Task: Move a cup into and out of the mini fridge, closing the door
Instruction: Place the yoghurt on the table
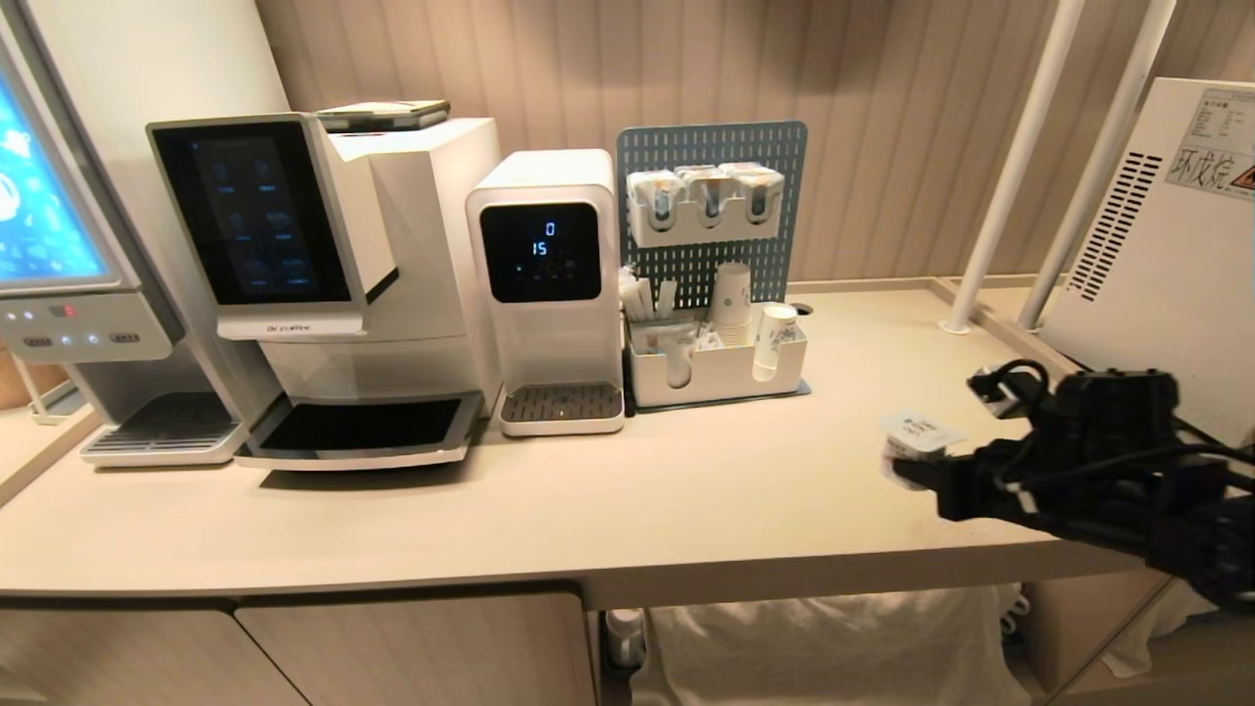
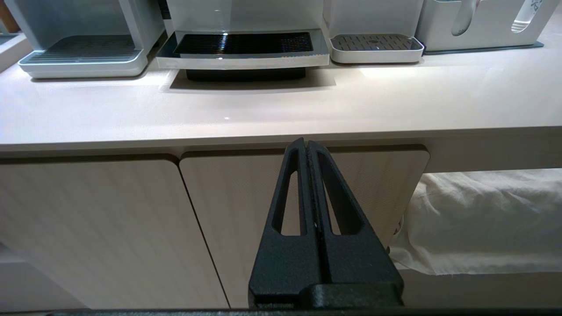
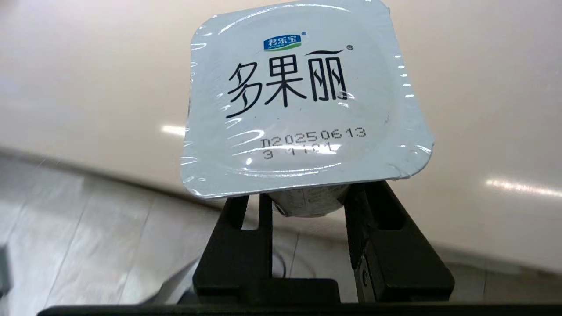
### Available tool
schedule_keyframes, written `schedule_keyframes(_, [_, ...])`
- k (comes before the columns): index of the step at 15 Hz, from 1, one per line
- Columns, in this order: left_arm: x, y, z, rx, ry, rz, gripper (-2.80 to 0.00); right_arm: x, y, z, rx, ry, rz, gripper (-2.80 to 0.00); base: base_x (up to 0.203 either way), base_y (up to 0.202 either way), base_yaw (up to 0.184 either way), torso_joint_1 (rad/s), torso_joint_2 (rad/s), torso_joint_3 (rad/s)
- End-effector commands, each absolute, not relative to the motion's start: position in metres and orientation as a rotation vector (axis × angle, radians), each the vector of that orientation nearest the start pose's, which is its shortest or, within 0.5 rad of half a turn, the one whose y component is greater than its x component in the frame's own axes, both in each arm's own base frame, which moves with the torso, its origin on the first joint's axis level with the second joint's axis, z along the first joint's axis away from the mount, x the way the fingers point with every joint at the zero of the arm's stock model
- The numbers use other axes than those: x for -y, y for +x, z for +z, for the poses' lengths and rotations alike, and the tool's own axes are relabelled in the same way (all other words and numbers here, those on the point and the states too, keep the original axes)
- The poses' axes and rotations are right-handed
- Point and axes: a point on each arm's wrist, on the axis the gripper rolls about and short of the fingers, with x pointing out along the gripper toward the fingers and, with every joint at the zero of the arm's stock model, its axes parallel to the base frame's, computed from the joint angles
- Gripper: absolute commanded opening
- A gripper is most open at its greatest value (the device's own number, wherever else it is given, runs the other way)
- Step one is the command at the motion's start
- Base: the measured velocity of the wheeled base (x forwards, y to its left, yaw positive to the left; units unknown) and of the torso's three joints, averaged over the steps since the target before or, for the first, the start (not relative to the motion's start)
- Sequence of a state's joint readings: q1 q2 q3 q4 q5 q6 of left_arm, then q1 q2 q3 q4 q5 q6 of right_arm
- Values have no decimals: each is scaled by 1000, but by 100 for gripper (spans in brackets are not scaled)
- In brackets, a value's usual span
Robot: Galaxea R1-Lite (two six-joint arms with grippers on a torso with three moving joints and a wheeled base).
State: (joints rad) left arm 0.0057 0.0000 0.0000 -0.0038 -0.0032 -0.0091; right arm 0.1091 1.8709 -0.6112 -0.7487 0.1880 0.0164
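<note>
The cup's foil lid faces up and the counter ahead is clear, so my right gripper should keep lowering the cup and let go once the cup's base rests there.
My right gripper reaches in from the right, low over the counter's front right part, shut on a small sealed cup. In the right wrist view the cup has a white foil lid with black Chinese characters, and the gripper pinches its body under the lid. A boxy white case with vent slots, seemingly the mini fridge, stands at the far right; its door is hidden. My left gripper hangs shut and empty in front of the cabinet doors, below the counter edge.
Along the back of the counter stand a coffee machine, a water dispenser and a white organiser holding paper cups under a blue pegboard. Two white poles rise at the back right. White cloth hangs under the counter.
</note>
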Motion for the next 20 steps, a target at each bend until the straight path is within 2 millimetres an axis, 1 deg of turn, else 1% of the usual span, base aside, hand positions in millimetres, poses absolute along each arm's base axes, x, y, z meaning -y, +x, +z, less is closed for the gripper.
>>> schedule_keyframes(1, [0,-23,76,2,-9,3,-280,-53,349,43,-489,25,126,-280,0,0,0,0,0,0])
schedule_keyframes(3, [0,-23,76,2,-9,3,-280,-62,382,37,-400,46,-25,-280,0,0,0,0,0,0])
schedule_keyframes(4, [0,-23,76,2,-9,3,-280,-63,394,35,-384,58,-82,-280,0,0,0,0,0,0])
schedule_keyframes(7, [0,-23,76,2,-9,3,-280,-57,419,27,-425,94,-198,-280,0,0,0,0,0,0])
schedule_keyframes(10, [0,-23,76,2,-9,3,-280,-52,442,9,-464,82,-309,-280,0,0,0,0,0,0])
schedule_keyframes(11, [0,-23,76,2,-9,3,-280,-51,447,2,-478,71,-341,-280,0,0,0,0,0,0])
schedule_keyframes(14, [0,-23,76,2,-9,3,-280,-51,461,-6,-520,43,-407,-280,0,0,0,0,0,0])
schedule_keyframes(15, [0,-23,76,2,-9,3,-280,-51,465,-12,-530,36,-422,-280,0,0,0,0,0,0])
schedule_keyframes(16, [0,-23,76,2,-9,3,-280,-51,466,-16,-545,24,-434,-280,0,0,0,0,0,0])
schedule_keyframes(20, [0,-23,76,2,-9,3,-280,-51,467,-16,-571,13,-445,-280,0,0,0,0,0,0])
